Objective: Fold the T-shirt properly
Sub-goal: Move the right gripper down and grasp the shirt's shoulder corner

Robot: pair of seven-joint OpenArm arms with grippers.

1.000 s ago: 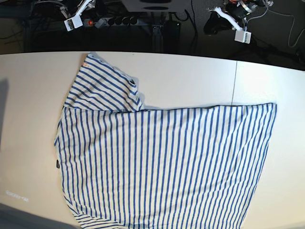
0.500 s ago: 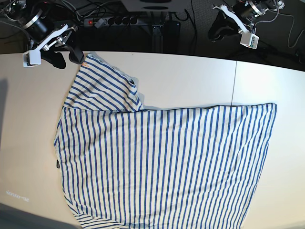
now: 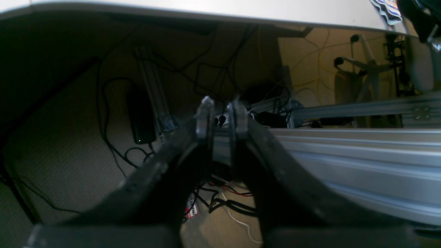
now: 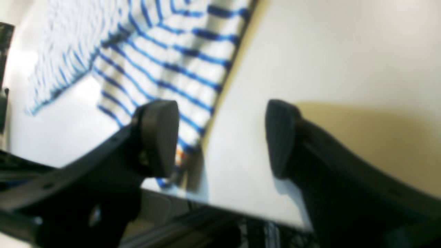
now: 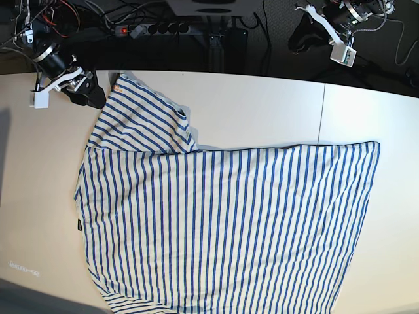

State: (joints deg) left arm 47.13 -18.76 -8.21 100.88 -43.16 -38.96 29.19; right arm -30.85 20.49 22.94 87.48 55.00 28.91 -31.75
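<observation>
The T-shirt's sleeve (image 5: 139, 119) is lying limp past the shoulder seam (image 5: 139, 152), so the sleeve will bunch up when I grasp its corner, and the T-shirt's body will stay flat until I lift its near edge with both grippers.
The white T-shirt (image 5: 222, 222) with thin blue stripes lies flat across the table, one sleeve (image 5: 141, 121) pointing to the back left. My right gripper (image 5: 91, 97) hovers at that sleeve's outer corner. In the right wrist view the right gripper (image 4: 220, 137) is open wide, one finger (image 4: 160, 137) over the sleeve's corner (image 4: 165, 79) and the other over bare table. Nothing is between them. My left gripper (image 3: 220, 115) hangs off the table's back edge, its fingers a narrow gap apart and holding nothing.
The white table (image 5: 262, 104) has a seam (image 5: 321, 114) running front to back on the right. Behind its back edge are a power strip (image 5: 150, 29) and cables. The left arm (image 5: 327, 26) sits at the back right. A small dark tag (image 5: 77, 224) marks the shirt's collar, at the left.
The right arm has come further into the base view and moved over to the sleeve corner at the back left, its jaws opening wide. The left arm shifted slightly. The shirt has not moved.
</observation>
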